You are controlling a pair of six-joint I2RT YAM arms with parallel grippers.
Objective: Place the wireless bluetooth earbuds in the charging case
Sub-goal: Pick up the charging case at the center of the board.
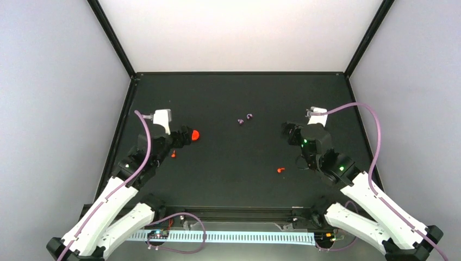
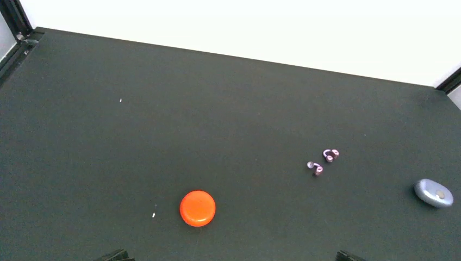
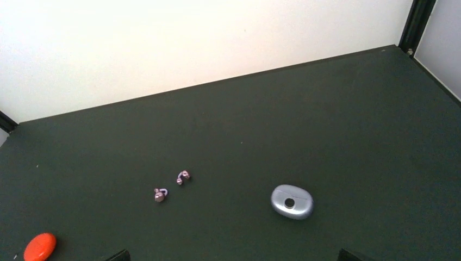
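Note:
I should turn my right gripper so that it closes on the case's lid and base sides [image 3: 294, 190], because the charging case [image 3: 292, 202] lies lengthwise across its open fingers.
Two tiny purple earbuds [image 1: 241, 122] [image 1: 249, 116] lie side by side on the black table's middle; the wrist views show them too [image 2: 317, 168] [image 2: 330, 155] [image 3: 160, 194] [image 3: 182, 176]. The charging case [image 3: 292, 201], a pale lavender pebble with its lid shut and a dark round spot on top, lies just ahead of my right gripper [image 3: 235, 258]. It also shows at the far right of the left wrist view [image 2: 434, 193]; my right arm hides it from the top camera. Both grippers are open and hold nothing. My left gripper [image 2: 232, 258] is at the table's left, well away from the earbuds.
A round red cap [image 2: 198, 207] lies right in front of my left gripper [image 1: 182, 137], and appears in the other views [image 1: 195, 134] [image 3: 39, 246]. Two small red bits [image 1: 280, 170] [image 1: 173, 154] lie nearer the arms. Black frame posts and pale walls bound the table.

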